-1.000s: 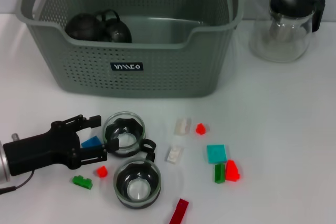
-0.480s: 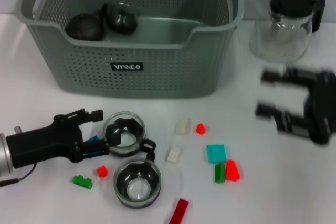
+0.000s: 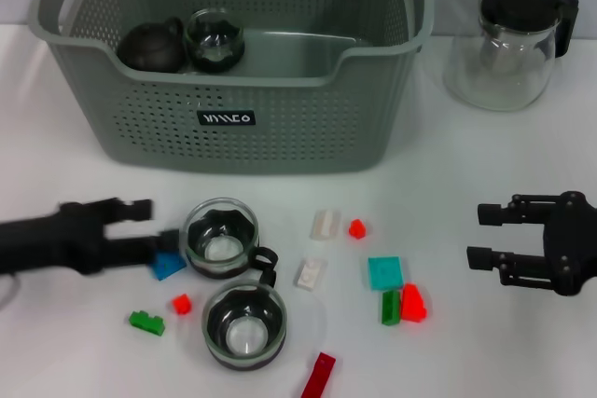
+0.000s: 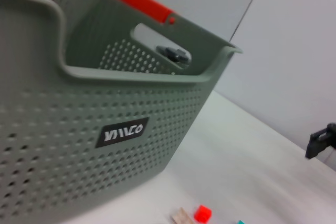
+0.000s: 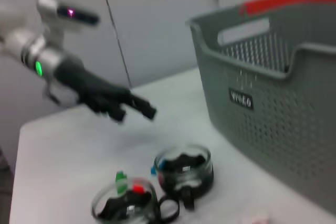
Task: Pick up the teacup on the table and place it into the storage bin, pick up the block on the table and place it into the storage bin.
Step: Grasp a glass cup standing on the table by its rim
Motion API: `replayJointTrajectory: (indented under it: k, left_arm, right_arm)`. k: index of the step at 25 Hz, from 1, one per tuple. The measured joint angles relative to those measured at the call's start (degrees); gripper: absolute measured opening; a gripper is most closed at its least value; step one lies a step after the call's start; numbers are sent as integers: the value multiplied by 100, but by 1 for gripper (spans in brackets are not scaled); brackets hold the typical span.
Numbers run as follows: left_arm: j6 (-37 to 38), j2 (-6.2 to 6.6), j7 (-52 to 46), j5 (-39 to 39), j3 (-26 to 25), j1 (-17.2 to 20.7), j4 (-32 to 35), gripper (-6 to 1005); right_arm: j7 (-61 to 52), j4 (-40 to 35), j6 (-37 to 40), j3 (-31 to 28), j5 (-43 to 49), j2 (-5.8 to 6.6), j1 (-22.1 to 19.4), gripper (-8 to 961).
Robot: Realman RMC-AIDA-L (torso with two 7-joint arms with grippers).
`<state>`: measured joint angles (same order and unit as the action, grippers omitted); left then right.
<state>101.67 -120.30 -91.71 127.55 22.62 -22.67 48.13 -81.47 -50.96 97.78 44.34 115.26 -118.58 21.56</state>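
Note:
The rear teacup's handle (image 3: 265, 257) is crowding the front teacup, and my left gripper is level. I should turn the gripper to point down and grip the rear teacup's rim (image 3: 187, 223) across from that handle.
Two glass teacups stand on the table, one (image 3: 220, 238) just behind the other (image 3: 244, 323). A third glass teacup (image 3: 215, 39) and a dark one (image 3: 149, 47) lie inside the storage bin (image 3: 280, 128). My left gripper (image 3: 147, 224) is open, low over the table just left of the rear teacup, with a blue block (image 3: 168, 265) by its lower finger. Red (image 3: 181, 304) and green (image 3: 146, 322) blocks lie nearby. My right gripper (image 3: 483, 235) hangs open at the right, holding nothing. The right wrist view shows the left gripper (image 5: 137, 109) behind both teacups (image 5: 184, 169).
More blocks are scattered right of the teacups: white (image 3: 325, 224), small red (image 3: 356, 228), white (image 3: 311, 273), teal (image 3: 384, 272), green (image 3: 390, 307), red (image 3: 412, 303) and a long red one (image 3: 319, 377). A glass jug with a black lid (image 3: 504, 44) stands back right.
My right arm has come down into view at the right of the table. My left gripper has drawn back to the left. The glass teacup in the bin has settled beside the dark one.

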Motion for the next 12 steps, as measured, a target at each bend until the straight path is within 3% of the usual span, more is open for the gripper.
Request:
replayJointTrajectory:
  k: [4,9,12]
  left_arm:
    - [349,32,-1976,482,337,-138,1505,843]
    - [931,98,-3897,1361,1467,-618,3052,839]
    - [1032,3,-4389,1932,2302,-916,3566,836]
  right_arm:
    - [-215,-25,31,-6,310,6,246,638]
    - [-320,-28,74,-4,398,0,373,637]
    - [-327,-28,90,-5,399,-1,390,637]
